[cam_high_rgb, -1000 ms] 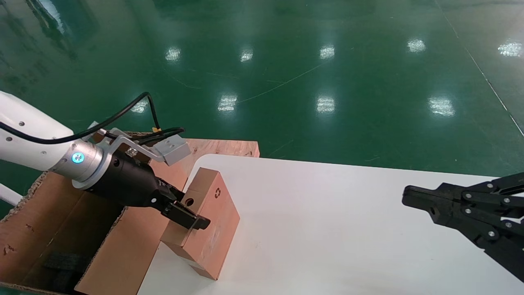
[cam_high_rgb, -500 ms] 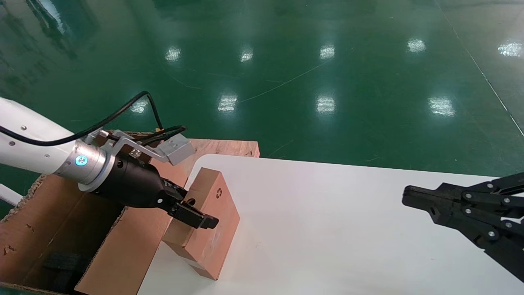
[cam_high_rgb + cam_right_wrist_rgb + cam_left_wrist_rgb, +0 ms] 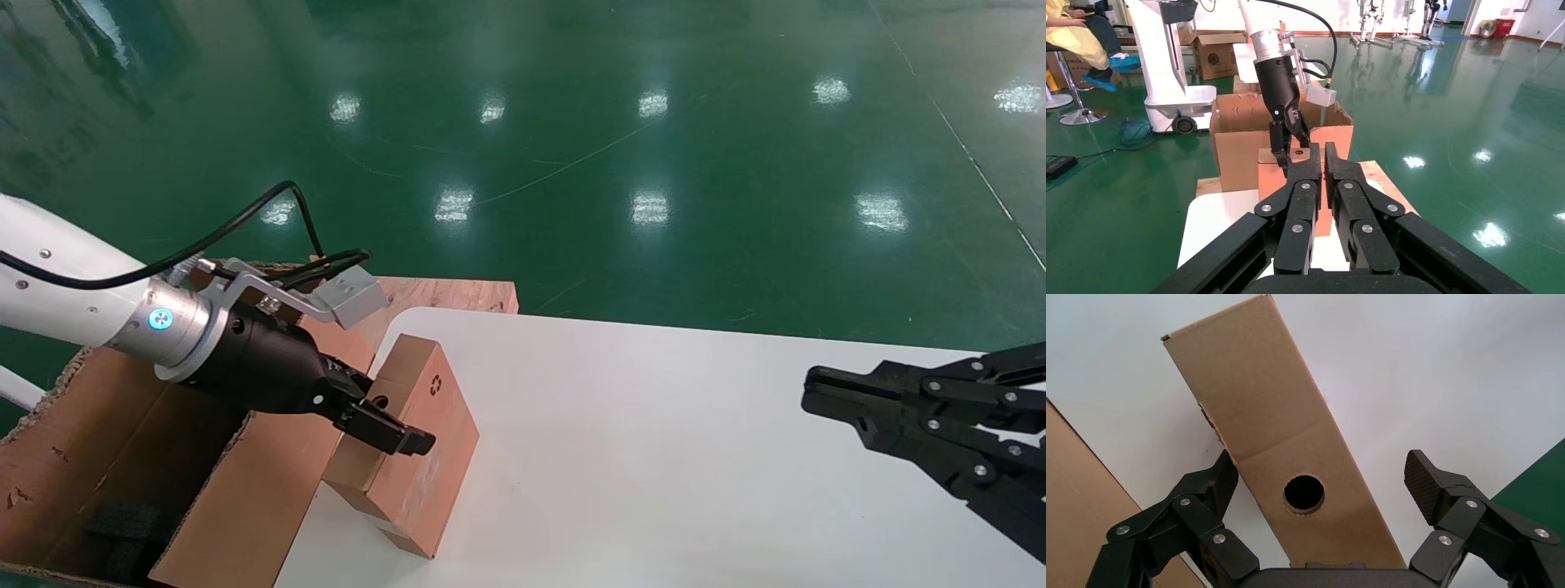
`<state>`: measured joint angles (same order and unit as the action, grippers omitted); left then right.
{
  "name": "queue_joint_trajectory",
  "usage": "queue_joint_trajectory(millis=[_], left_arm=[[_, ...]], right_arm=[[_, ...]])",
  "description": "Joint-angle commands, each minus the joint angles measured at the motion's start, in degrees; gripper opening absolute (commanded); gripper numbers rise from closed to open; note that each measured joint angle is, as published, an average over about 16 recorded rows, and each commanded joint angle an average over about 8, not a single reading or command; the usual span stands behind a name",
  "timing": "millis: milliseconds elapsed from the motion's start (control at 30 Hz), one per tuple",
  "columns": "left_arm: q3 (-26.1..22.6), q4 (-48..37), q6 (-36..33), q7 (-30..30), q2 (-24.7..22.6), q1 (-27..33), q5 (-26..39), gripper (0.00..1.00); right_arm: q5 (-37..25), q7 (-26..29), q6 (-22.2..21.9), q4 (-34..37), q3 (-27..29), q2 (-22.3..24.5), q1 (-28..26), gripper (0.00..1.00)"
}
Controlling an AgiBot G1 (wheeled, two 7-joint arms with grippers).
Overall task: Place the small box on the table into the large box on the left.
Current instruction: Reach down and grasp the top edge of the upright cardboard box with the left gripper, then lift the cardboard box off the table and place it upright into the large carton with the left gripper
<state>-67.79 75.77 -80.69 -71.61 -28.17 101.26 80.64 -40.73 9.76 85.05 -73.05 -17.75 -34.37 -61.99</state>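
Observation:
The small box (image 3: 436,472) is standing next to the large box, a long way from the robot's right gripper, so the robot's left gripper should close across its narrow top (image 3: 384,397) and carry the small box in.
The small box (image 3: 441,457) is a flat brown carton that stands on edge at the left end of the white table (image 3: 654,425), right beside the large box (image 3: 49,425). A round hole and a recycling mark show near its top. My left gripper (image 3: 384,416) straddles the carton's narrow top face, open. In the left wrist view the small box (image 3: 1272,416) lies between the fingers of my left gripper (image 3: 1321,471): one fingertip (image 3: 1223,478) touches its edge, and the other stands apart. Dark foam lies in the large box. My right gripper (image 3: 809,388) hovers shut at the table's right side.
A bare wooden board (image 3: 458,294) lies behind the table's rounded corner. Green glossy floor surrounds the table. In the right wrist view my right gripper (image 3: 1320,150) points at the large box (image 3: 1236,141), with a white robot base (image 3: 1174,92) and a seated person (image 3: 1083,37) farther off.
My left gripper has shifted slightly to the right, farther over the small box's top, then held still. The small box and my right arm have not moved.

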Motion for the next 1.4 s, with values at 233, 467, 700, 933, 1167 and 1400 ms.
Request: queue_joint_trajectory(millis=[233, 467, 700, 933, 1167, 1400], left_arm=[[-0.01, -0.16, -0.87, 0.4, -0.01, 0.35, -0.16, 0.0], [0.03, -0.28, -1.09, 0.37, 0.0, 0.35, -0.54, 0.0], [-0.24, -0.29, -2.07, -0.47, -0.01, 0.78, 0.0, 0.0], [-0.6, 0.01, -3.88, -1.48, -0.09, 1.74, 0.88, 0.0], [-0.97, 0.0, -5.89, -1.49, -0.76, 3.17, 1.98, 0.0], [-0.65, -0.18, -6.28, -0.08, -1.05, 4.8, 2.34, 0.0]], right_arm=[[0.01, -0.01, 0.0, 0.02, -0.02, 0.0, -0.01, 1.0], [0.02, -0.02, 0.0, 0.02, -0.03, 0.01, -0.02, 1.0], [0.03, -0.03, -0.01, 0.02, -0.05, 0.01, -0.02, 1.0], [0.04, -0.03, -0.01, 0.02, -0.06, 0.02, -0.02, 1.0], [0.05, -0.04, -0.02, 0.02, -0.08, 0.02, -0.03, 1.0], [0.06, -0.05, -0.02, 0.02, -0.09, 0.03, -0.03, 1.0]])
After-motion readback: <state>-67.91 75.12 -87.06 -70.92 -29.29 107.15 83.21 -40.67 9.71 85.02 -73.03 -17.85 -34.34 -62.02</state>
